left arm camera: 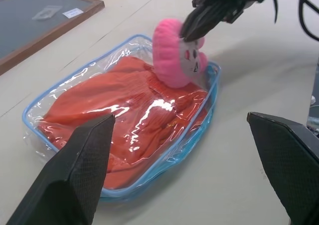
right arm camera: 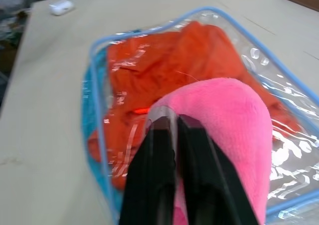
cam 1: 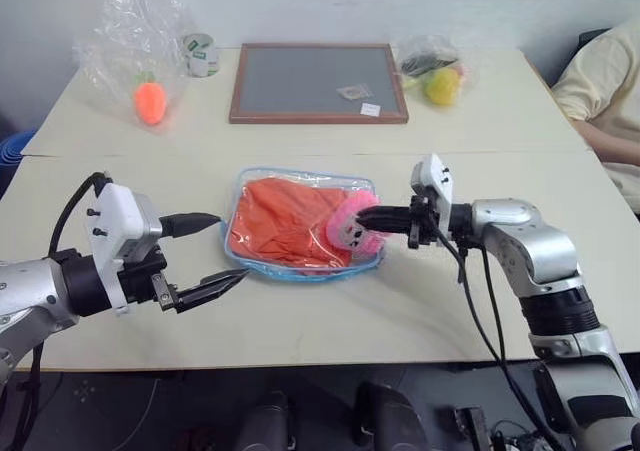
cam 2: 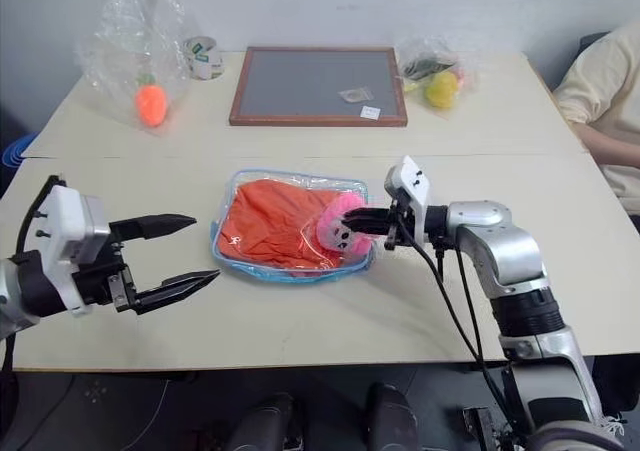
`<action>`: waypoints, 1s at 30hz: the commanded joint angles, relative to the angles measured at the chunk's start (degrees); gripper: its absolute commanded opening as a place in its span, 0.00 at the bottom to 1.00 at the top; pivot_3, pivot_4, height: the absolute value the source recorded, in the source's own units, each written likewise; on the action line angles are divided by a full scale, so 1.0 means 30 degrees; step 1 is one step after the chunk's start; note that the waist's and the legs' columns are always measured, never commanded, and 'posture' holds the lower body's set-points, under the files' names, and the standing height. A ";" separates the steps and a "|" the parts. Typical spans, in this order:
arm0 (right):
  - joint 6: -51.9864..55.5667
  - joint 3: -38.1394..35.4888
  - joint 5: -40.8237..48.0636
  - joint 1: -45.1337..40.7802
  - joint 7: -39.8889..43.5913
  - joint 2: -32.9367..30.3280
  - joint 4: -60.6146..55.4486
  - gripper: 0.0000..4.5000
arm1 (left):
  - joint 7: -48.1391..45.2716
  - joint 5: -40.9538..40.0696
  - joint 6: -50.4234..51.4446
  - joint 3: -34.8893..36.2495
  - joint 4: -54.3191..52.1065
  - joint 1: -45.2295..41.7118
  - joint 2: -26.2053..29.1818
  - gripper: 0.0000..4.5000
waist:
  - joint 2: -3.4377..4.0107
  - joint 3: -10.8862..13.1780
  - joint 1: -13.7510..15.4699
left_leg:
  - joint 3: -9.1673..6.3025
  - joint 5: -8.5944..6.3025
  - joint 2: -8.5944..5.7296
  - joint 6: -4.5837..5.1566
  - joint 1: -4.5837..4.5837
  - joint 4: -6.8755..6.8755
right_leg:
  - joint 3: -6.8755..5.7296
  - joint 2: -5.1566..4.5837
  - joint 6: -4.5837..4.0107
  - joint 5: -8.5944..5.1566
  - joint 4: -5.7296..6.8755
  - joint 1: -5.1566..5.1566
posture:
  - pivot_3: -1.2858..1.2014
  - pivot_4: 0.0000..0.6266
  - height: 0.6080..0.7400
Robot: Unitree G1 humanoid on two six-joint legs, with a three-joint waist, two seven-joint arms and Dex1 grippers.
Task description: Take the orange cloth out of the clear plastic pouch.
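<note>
I should use my right gripper to set the pink plush toy (cam 1: 347,229), lying across the pouch's end, in front for my left gripper, then hold the pouch's corner (cam 1: 379,259).
The clear plastic pouch (cam 1: 243,184) with light blue trim lies flat in the middle of the table. The orange cloth (cam 1: 285,221) is inside it, bunched under the plastic. A pink plush toy (cam 1: 350,228) sits at the pouch's right end. My right gripper (cam 1: 364,217) reaches in from the right and is shut on the plush's top edge (right arm camera: 224,115). My left gripper (cam 1: 231,247) hovers just left of the pouch, open and empty, its fingers (left arm camera: 75,175) spread wide.
At the back of the table lie a wood-framed grey board (cam 1: 318,81), a crinkled bag with an orange carrot toy (cam 1: 150,102), a tape roll (cam 1: 202,54) and a bag with a yellow toy (cam 1: 442,85). A person (cam 1: 605,81) sits at the far right.
</note>
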 commanded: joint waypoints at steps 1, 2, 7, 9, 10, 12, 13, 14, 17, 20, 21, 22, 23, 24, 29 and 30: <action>0.0121 -0.0822 0.1347 -0.0139 0.1711 -0.0826 -0.1169 0.01 | -0.0037 0.0467 -0.0224 -0.0109 0.0033 -0.0477 0.0118 0.99 | 0.0000 0.0000 0.0007 | 0.0002 0.0000 0.0001 0.0000 0.0002 0.0000 | 0.0002 0.0001 -0.0002 -0.0001 0.0001 0.0000 | 0.52 0.24 1.00; 0.0083 -0.0787 0.1514 -0.0164 0.2092 -0.0979 -0.1342 0.01 | -0.0085 0.0554 -0.0223 -0.0217 0.0071 -0.0570 0.0124 0.99 | 0.0000 0.0000 0.0006 | 0.0005 0.0000 0.0001 0.0000 0.0003 0.0001 | 0.0005 0.0000 -0.0003 -0.0001 0.0003 0.0000 | 0.52 0.24 1.00; -0.1150 -0.0425 -0.0160 -0.0706 0.0397 -0.0441 -0.0666 0.01 | -0.0383 0.1155 -0.0271 -0.1054 0.0408 -0.1314 0.0200 0.99 | 0.0000 0.0000 0.0012 | 0.0016 -0.0003 0.0010 -0.0005 0.0009 0.0000 | 0.0013 0.0001 -0.0005 -0.0002 0.0003 -0.0003 | 0.52 0.24 1.00; -0.1562 -0.0518 -0.1007 -0.1095 -0.0896 0.0001 0.0218 0.01 | -0.0496 0.1378 -0.0312 -0.1278 0.0528 -0.1518 0.0186 0.99 | -0.0001 0.0000 0.0001 | 0.0026 -0.0004 0.0009 -0.0007 0.0011 0.0001 | 0.0020 0.0003 -0.0009 -0.0003 0.0015 -0.0012 | 0.52 0.24 1.00; -0.1092 -0.0784 -0.1055 -0.1381 -0.1500 0.0143 0.0744 0.04 | -0.0578 0.1506 -0.0364 -0.1404 0.0564 -0.1613 0.0205 0.99 | -0.0001 0.0000 -0.0007 | 0.0032 -0.0003 0.0009 -0.0009 0.0011 0.0000 | 0.0027 0.0003 -0.0010 -0.0003 0.0020 -0.0020 | 0.52 0.24 1.00; -0.0316 -0.1212 -0.0772 -0.1628 -0.1855 0.0138 0.1134 0.14 | -0.0672 0.1648 -0.0393 -0.1551 0.0588 -0.1805 0.0188 0.99 | -0.0001 0.0000 -0.0011 | 0.0047 -0.0005 0.0011 -0.0013 0.0006 -0.0007 | 0.0045 0.0006 -0.0018 -0.0008 0.0026 -0.0046 | 0.52 0.24 1.00; -0.0094 -0.1278 -0.0669 -0.1665 -0.1893 0.0088 0.1169 0.21 | -0.0695 0.1683 -0.0379 -0.1584 0.0590 -0.1875 0.0165 0.99 | -0.0001 0.0000 0.0007 | 0.0057 -0.0005 0.0011 -0.0013 -0.0001 -0.0019 | 0.0055 0.0007 -0.0019 -0.0008 0.0025 -0.0064 | 0.52 0.24 1.00; -0.0104 -0.1233 -0.0709 -0.1582 -0.1869 0.0018 0.1088 0.28 | -0.0694 0.1701 -0.0388 -0.1623 0.0598 -0.1992 0.0122 0.99 | -0.0001 0.0000 0.0024 | 0.0062 -0.0005 0.0011 -0.0013 -0.0016 -0.0024 | 0.0060 0.0008 -0.0019 -0.0008 0.0025 -0.0086 | 0.52 0.24 1.00; 0.0128 -0.1082 -0.0835 -0.1406 -0.2114 0.0071 0.0950 0.52 | -0.0691 0.1776 -0.0368 -0.1746 0.0596 -0.2281 0.0025 0.99 | -0.0002 0.0000 0.0024 | 0.0070 -0.0005 0.0006 -0.0013 -0.0039 -0.0024 | 0.0066 0.0012 -0.0019 -0.0008 0.0022 -0.0110 | 0.52 0.24 1.00; 0.0215 -0.0488 -0.1337 -0.1158 -0.2372 0.0179 0.0976 0.76 | -0.0680 0.1863 -0.0337 -0.1852 0.0507 -0.2416 -0.0097 0.99 | -0.0001 0.0000 0.0005 | 0.0086 -0.0004 0.0005 -0.0012 -0.0034 -0.0024 | 0.0083 0.0014 -0.0019 -0.0008 0.0031 -0.0116 | 0.52 0.24 1.00; 0.0217 -0.0109 -0.1588 -0.1030 -0.2372 0.0222 0.1036 0.84 | -0.0671 0.1863 -0.0336 -0.1878 0.0478 -0.2453 -0.0120 0.99 | -0.0001 0.0000 0.0002 | 0.0087 -0.0004 0.0007 -0.0013 -0.0034 -0.0024 | 0.0085 0.0018 -0.0019 -0.0008 0.0033 -0.0119 | 0.52 0.24 1.00; 0.0001 0.0170 -0.1837 -0.0922 -0.2398 0.0343 0.1145 0.92 | -0.0677 0.1877 -0.0353 -0.1901 0.0463 -0.2482 -0.0133 0.99 | -0.0002 0.0000 0.0000 | 0.0093 -0.0004 0.0008 -0.0013 -0.0035 -0.0025 | 0.0091 0.0020 -0.0019 -0.0009 0.0034 -0.0129 | 0.52 0.24 1.00; -0.0165 0.0338 -0.2007 -0.0855 -0.2413 0.0434 0.1220 0.98 | -0.0682 0.1889 -0.0367 -0.1918 0.0458 -0.2500 -0.0141 0.99 | -0.0002 0.0000 -0.0003 | 0.0106 -0.0004 0.0008 -0.0013 -0.0036 -0.0025 | 0.0107 0.0022 -0.0019 -0.0008 0.0041 -0.0145 | 0.52 0.24 1.00; -0.0279 0.0427 -0.2118 -0.0818 -0.2423 0.0497 0.1268 0.99 | -0.0686 0.1898 -0.0376 -0.1931 0.0458 -0.2514 -0.0144 0.99 | -0.0002 0.0000 -0.0004 | 0.0123 -0.0004 0.0007 -0.0013 -0.0036 -0.0027 | 0.0123 0.0023 -0.0019 -0.0008 0.0046 -0.0156 | 0.52 0.24 1.00; -0.0331 0.0814 -0.2833 -0.1115 -0.3313 0.1687 0.3250 0.95 | -0.0673 0.2109 -0.0478 -0.2045 0.0383 -0.2549 -0.0118 0.99 | -0.0006 -0.0003 -0.0024 | 0.0178 -0.0004 0.0008 -0.0013 -0.0036 -0.0028 | 0.0175 0.0030 -0.0019 -0.0008 0.0086 -0.0202 | 0.52 0.24 1.00; -0.0476 0.0694 -0.2813 -0.1146 -0.3377 0.1910 0.3485 0.90 | -0.0691 0.2161 -0.0489 -0.2061 0.0375 -0.2549 -0.0094 0.99 | -0.0006 -0.0003 -0.0026 | 0.0181 -0.0004 0.0008 -0.0013 -0.0035 -0.0028 | 0.0179 0.0031 -0.0019 -0.0008 0.0087 -0.0203 | 0.52 0.24 1.00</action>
